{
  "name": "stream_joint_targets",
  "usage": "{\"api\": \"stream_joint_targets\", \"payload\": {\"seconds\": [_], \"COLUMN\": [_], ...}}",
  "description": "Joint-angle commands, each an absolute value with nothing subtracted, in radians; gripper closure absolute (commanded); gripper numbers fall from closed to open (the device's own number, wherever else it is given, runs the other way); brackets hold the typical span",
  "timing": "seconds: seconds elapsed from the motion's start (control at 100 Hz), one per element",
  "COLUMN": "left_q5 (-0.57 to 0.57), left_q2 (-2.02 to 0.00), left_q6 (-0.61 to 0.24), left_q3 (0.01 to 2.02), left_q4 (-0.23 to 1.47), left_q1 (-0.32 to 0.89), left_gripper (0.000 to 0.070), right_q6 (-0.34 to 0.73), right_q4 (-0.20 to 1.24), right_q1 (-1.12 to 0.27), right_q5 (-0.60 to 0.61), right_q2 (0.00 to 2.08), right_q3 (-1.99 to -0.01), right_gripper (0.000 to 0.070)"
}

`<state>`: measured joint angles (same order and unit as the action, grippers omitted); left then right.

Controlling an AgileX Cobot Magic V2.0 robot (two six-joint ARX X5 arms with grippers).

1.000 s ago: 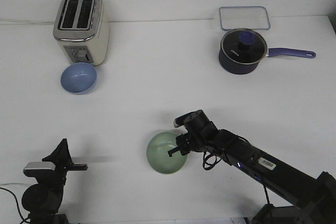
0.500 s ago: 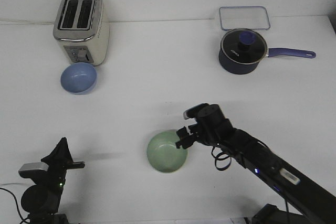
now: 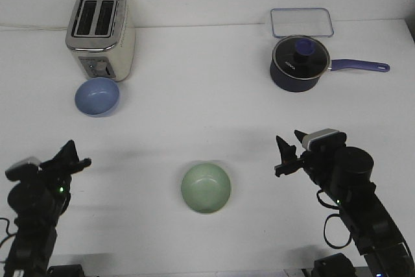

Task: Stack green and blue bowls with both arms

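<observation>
The green bowl (image 3: 205,188) is open and about the same size as the blue bowl (image 3: 97,96), so the blue bowl will sit inside it and hide it when I stack them.
The pale mint green bowl (image 3: 205,188) sits upright on the white table near the front centre, with nothing touching it. The light periwinkle blue bowl (image 3: 97,96) stands at the left, just in front of the toaster. My right gripper (image 3: 288,152) is open and empty, about a hand's width to the right of the green bowl. My left gripper (image 3: 75,156) is at the front left, in front of the blue bowl and apart from it; its fingers are open and hold nothing.
A cream and chrome toaster (image 3: 100,34) stands at the back left. A dark navy lidded pot (image 3: 299,63) with a purple handle is at the back right, with a clear lidded container (image 3: 301,22) behind it.
My right gripper has let go of the green bowl's rim and pulled back to the right. My left arm has risen and swung slightly left. The green bowl stays in place.
</observation>
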<state>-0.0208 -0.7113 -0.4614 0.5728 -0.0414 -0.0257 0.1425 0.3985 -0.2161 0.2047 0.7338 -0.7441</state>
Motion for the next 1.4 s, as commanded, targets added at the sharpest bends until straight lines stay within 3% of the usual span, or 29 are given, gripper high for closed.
{"api": "stream_joint_targets", "payload": {"seconds": [0.0, 0.15, 0.2, 0.31, 0.38, 0.61, 0.95, 1.09, 1.14, 1.2, 1.21, 1.39], "left_q5": [-0.016, -0.019, -0.020, -0.020, -0.021, -0.026, -0.026, -0.026, -0.026, -0.026, -0.026, -0.055], "left_q2": [-0.889, -1.198, -1.288, -1.451, -1.534, -1.737, -1.928, -1.950, -1.951, -1.951, -1.951, -1.942], "left_q6": [-0.374, -0.337, -0.331, -0.314, -0.313, -0.299, -0.295, -0.292, -0.274, -0.250, -0.247, -0.243], "left_q3": [0.714, 1.002, 1.083, 1.238, 1.316, 1.451, 1.462, 1.462, 1.462, 1.462, 1.462, 1.464], "left_q4": [0.006, 0.179, 0.212, 0.284, 0.319, 0.347, 0.333, 0.317, 0.312, 0.312, 0.312, 0.348], "left_q1": [-0.033, -0.073, -0.083, -0.104, -0.115, -0.132, -0.139, -0.139, -0.139, -0.139, -0.139, -0.139], "left_gripper": [0.0686, 0.0661, 0.0576, 0.0308, 0.0237, 0.0236, 0.0236, 0.0270, 0.0415, 0.0688, 0.0700, 0.0689], "right_q6": [0.135, 0.160, 0.161, 0.160, 0.160, 0.162, 0.165, 0.167, 0.168, 0.168, 0.168, 0.168], "right_q4": [0.396, 0.397, 0.397, 0.395, 0.381, 0.335, 0.344, 0.344, 0.344, 0.344, 0.344, 0.344], "right_q1": [-0.213, -0.215, -0.215, -0.215, -0.215, -0.215, -0.215, -0.215, -0.215, -0.215, -0.215, -0.215], "right_q5": [0.204, 0.219, 0.238, 0.249, 0.267, 0.273, 0.266, 0.262, 0.262, 0.262, 0.262, 0.261], "right_q2": [0.716, 0.667, 0.661, 0.660, 0.660, 0.662, 0.662, 0.662, 0.662, 0.662, 0.662, 0.662], "right_q3": [-0.698, -0.601, -0.585, -0.577, -0.577, -0.577, -0.577, -0.577, -0.577, -0.577, -0.577, -0.577], "right_gripper": [0.0337, 0.0337, 0.0337, 0.0337, 0.0337, 0.0337, 0.0338, 0.0338, 0.0338, 0.0338, 0.0338, 0.0338]}}
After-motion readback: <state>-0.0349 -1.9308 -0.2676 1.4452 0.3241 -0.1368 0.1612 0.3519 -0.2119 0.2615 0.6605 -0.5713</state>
